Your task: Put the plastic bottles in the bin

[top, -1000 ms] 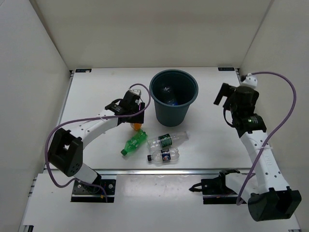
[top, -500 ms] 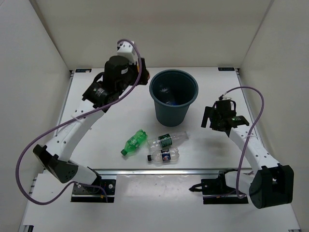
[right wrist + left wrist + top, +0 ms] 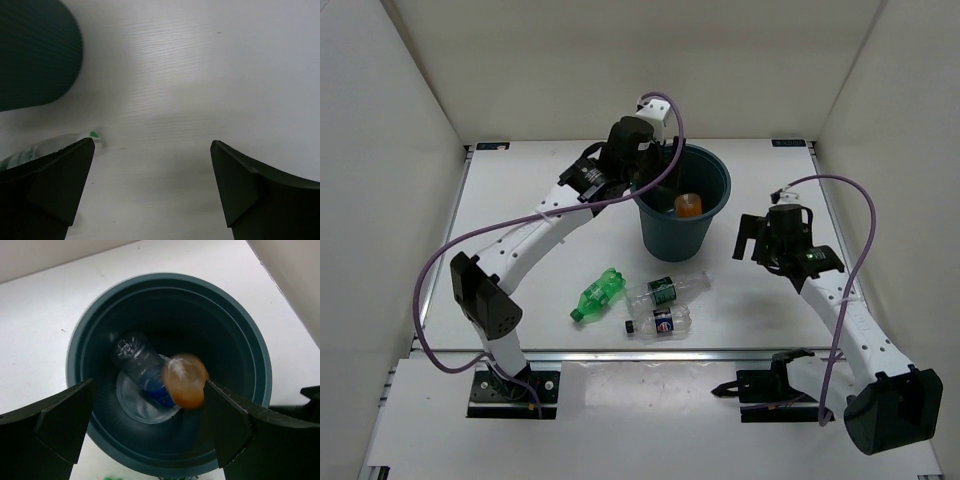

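Note:
The robot will turn the clear bottle with a dark green label, and the blue-labelled one (image 3: 661, 322) should get pushed aside, because the two lie close side (image 3: 658, 307) by side.
The dark teal bin (image 3: 650, 228) stands at the middle back. My left gripper (image 3: 656, 172) hovers open over its mouth (image 3: 150, 385). A short orange bottle (image 3: 688, 206), blurred, is loose inside the bin (image 3: 185, 380), touching neither finger. A clear blue-labelled bottle (image 3: 142, 371) lies on the bin floor. On the table lie a green bottle (image 3: 597, 295), a clear bottle with a dark green label (image 3: 665, 289) and a clear one with a blue label (image 3: 659, 321). My right gripper (image 3: 748, 240) is open and empty, low to the right of the bin (image 3: 150, 142).
The right wrist view shows the bin's wall (image 3: 35, 55) at upper left and the white-capped end of a clear bottle (image 3: 92, 134) by the left finger. White walls enclose the table on three sides.
My left arm rose from the table left of the bin and swung over its mouth; the orange bottle left its jaws and is now in the bin. My right arm lowered.

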`<action>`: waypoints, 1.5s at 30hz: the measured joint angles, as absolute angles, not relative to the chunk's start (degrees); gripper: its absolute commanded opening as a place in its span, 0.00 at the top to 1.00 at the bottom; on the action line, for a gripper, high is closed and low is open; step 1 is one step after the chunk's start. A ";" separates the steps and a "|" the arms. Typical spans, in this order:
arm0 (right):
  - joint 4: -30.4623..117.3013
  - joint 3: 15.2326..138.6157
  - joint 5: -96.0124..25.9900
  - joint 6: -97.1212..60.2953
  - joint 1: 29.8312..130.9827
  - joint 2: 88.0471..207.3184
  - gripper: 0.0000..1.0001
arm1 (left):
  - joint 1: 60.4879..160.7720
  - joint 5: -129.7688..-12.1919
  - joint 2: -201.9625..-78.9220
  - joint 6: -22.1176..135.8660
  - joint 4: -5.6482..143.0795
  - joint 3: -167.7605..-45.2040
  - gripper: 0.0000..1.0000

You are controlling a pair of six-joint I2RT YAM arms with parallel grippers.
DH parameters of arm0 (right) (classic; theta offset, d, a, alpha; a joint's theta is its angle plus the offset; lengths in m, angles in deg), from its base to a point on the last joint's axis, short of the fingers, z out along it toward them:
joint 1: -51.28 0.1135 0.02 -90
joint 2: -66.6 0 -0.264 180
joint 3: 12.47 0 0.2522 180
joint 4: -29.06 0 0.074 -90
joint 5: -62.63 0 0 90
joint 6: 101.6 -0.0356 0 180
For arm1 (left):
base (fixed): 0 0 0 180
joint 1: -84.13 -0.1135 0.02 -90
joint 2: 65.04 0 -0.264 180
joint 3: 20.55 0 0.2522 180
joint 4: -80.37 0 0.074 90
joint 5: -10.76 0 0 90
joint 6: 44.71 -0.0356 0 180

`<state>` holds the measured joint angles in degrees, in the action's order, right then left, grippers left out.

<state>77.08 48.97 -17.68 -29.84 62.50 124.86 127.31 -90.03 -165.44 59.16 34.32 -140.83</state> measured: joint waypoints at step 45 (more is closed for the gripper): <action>47.77 28.40 -13.44 -78.71 88.62 135.68 0.13 | 105.85 -89.28 -114.36 71.73 17.55 -79.15 0.02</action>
<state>47.77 28.40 -13.44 -78.71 88.62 135.68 105.85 -89.28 -114.36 71.73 17.55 -79.15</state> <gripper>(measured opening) 0.928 0.987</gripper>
